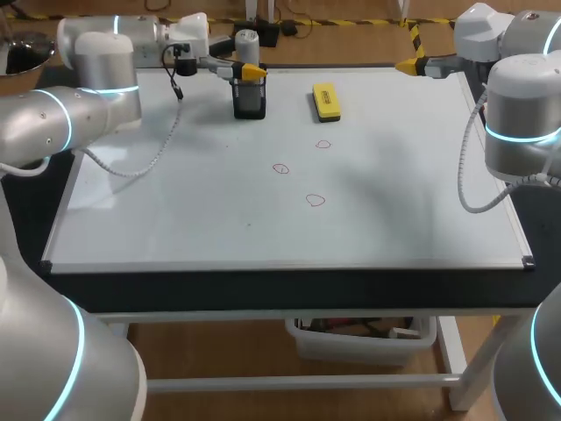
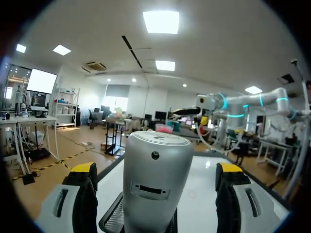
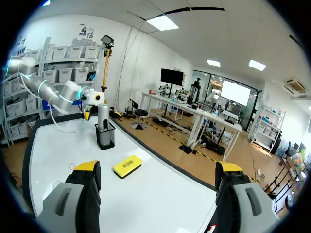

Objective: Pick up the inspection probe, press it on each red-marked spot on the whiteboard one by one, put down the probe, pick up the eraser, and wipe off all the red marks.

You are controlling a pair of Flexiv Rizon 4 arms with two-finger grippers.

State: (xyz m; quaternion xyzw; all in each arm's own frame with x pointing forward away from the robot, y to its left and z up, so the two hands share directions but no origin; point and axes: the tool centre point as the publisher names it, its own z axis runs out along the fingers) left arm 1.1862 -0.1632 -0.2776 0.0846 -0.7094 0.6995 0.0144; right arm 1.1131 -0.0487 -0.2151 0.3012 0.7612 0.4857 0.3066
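The inspection probe [image 1: 248, 51] should slide out and leave the black mesh holder standing when the robot lifts the probe, because the holder's rim [image 2: 111, 212] stands wide around it.
The silver inspection probe [image 1: 248, 46] stands upright in a black mesh holder [image 1: 249, 98] at the back of the whiteboard [image 1: 175, 219]. My left gripper [image 1: 242, 67] is open around the probe [image 2: 156, 177], its yellow-tipped fingers [image 2: 81, 189] standing apart from it on either side. The yellow eraser [image 1: 326, 101] lies to the right of the holder. Three red marks [image 1: 280, 168] sit in the middle of the board. My right gripper [image 1: 412, 64] hovers open at the back right edge. From its wrist view the probe [image 3: 103, 119] and eraser [image 3: 128, 166] lie ahead.
The whiteboard covers most of the table, with a dark frame [image 1: 289, 267] along its front edge. A cable [image 1: 145, 162] from my left arm loops over the board's left part. Another cable [image 1: 469, 175] hangs beside the right arm.
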